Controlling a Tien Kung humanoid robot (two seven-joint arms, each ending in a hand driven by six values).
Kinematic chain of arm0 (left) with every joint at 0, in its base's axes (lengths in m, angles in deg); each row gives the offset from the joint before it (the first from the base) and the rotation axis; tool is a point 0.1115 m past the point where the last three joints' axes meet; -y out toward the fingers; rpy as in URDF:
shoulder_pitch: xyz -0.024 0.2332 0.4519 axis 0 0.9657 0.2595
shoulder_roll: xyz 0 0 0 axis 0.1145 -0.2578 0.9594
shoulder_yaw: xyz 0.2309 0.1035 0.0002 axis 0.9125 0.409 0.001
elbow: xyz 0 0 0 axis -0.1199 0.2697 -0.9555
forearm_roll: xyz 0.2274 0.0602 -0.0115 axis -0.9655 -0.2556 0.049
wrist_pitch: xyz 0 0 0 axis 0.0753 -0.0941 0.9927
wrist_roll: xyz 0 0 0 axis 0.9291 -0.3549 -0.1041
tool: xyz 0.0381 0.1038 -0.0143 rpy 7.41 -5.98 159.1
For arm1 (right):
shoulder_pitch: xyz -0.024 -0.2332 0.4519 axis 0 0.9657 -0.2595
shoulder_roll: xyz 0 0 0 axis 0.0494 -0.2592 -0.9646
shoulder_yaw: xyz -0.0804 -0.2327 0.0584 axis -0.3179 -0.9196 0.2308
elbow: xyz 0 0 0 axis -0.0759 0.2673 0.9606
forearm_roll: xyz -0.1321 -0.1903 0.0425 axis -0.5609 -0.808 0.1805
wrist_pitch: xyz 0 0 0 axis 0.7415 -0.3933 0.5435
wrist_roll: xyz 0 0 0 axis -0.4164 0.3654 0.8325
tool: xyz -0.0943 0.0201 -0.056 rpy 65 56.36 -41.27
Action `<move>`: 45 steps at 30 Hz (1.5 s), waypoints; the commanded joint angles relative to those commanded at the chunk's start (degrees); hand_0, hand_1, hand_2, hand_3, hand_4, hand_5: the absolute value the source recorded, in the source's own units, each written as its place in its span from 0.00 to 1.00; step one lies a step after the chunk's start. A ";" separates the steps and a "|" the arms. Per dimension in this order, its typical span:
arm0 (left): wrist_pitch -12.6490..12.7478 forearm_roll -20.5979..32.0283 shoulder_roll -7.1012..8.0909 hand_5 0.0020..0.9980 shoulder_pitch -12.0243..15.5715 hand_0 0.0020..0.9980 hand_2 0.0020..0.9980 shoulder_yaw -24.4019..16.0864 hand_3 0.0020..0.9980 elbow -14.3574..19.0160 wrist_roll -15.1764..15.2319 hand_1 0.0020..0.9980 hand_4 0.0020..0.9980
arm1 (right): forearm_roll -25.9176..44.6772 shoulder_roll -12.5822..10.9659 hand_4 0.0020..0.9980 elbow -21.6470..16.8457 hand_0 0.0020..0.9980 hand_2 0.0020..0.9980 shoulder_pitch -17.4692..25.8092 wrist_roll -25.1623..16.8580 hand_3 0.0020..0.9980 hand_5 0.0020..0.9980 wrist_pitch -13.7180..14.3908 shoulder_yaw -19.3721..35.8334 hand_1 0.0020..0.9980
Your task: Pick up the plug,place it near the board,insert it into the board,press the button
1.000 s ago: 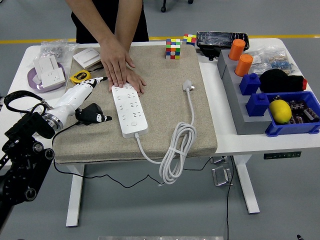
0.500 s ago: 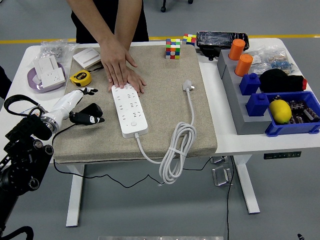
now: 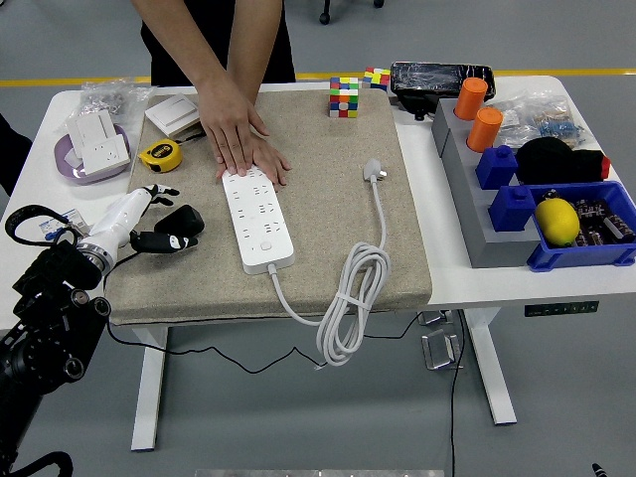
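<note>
A thin black cord (image 3: 121,262) goes from the black plug (image 3: 182,221) over the mat's edge, so the cord will drag along behind when the robot carries the plug to the power strip.
A white power strip (image 3: 256,219) lies on the beige mat (image 3: 328,229), its cord coiled over the mat's front edge (image 3: 348,298) and ending in a white plug (image 3: 373,171) to the strip's right. A small black plug (image 3: 184,220) lies on the mat left of the strip. My left hand (image 3: 159,217), white with black fingertips, is open just left of the black plug, fingers above it and thumb below it, holding nothing. A person at the far side presses both hands (image 3: 238,134) on the strip's far end. My right hand is out of view.
A yellow tape measure (image 3: 160,153), a white socket on a purple roll (image 3: 94,149) and wall plates (image 3: 174,114) sit at back left. Two Rubik's cubes (image 3: 345,96) stand at the back. A grey rack (image 3: 462,199) with orange and blue pieces and a blue bin (image 3: 586,234) with a lemon are at right.
My left hand has drawn back to the left and toward me, away from the power strip. The black plug stays where it was. The person's hands have not moved.
</note>
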 joint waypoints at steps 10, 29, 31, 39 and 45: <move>2.10 0.00 -0.22 0.26 -0.19 0.70 0.49 0.41 0.53 -1.50 0.05 0.66 1.00 | 0.08 -0.06 1.00 0.04 0.82 0.75 -0.14 -0.09 0.78 1.00 0.10 0.21 0.75; 5.03 0.00 -0.21 0.10 -0.05 0.60 0.43 0.40 0.50 -2.55 0.62 0.51 0.80 | 0.46 -0.10 1.00 0.06 0.82 0.75 -0.14 -0.21 0.77 1.00 -0.11 0.00 0.75; 5.49 0.00 -0.16 0.10 0.10 0.60 0.43 0.52 0.50 -2.36 0.69 0.51 0.80 | 0.48 -0.10 1.00 0.06 0.82 0.75 -0.12 -0.22 0.77 1.00 -0.11 -0.03 0.75; 5.85 0.00 0.45 0.07 1.36 0.58 0.43 2.57 0.50 1.71 0.63 0.50 0.68 | 0.47 -0.10 1.00 0.02 0.82 0.75 0.05 -0.20 0.77 1.00 -0.12 -0.09 0.75; 4.11 0.00 1.71 0.05 2.73 0.58 0.43 5.87 0.50 8.14 0.18 0.51 0.62 | 0.46 -0.12 1.00 0.00 0.81 0.75 0.12 -0.22 0.77 1.00 -0.13 -0.06 0.75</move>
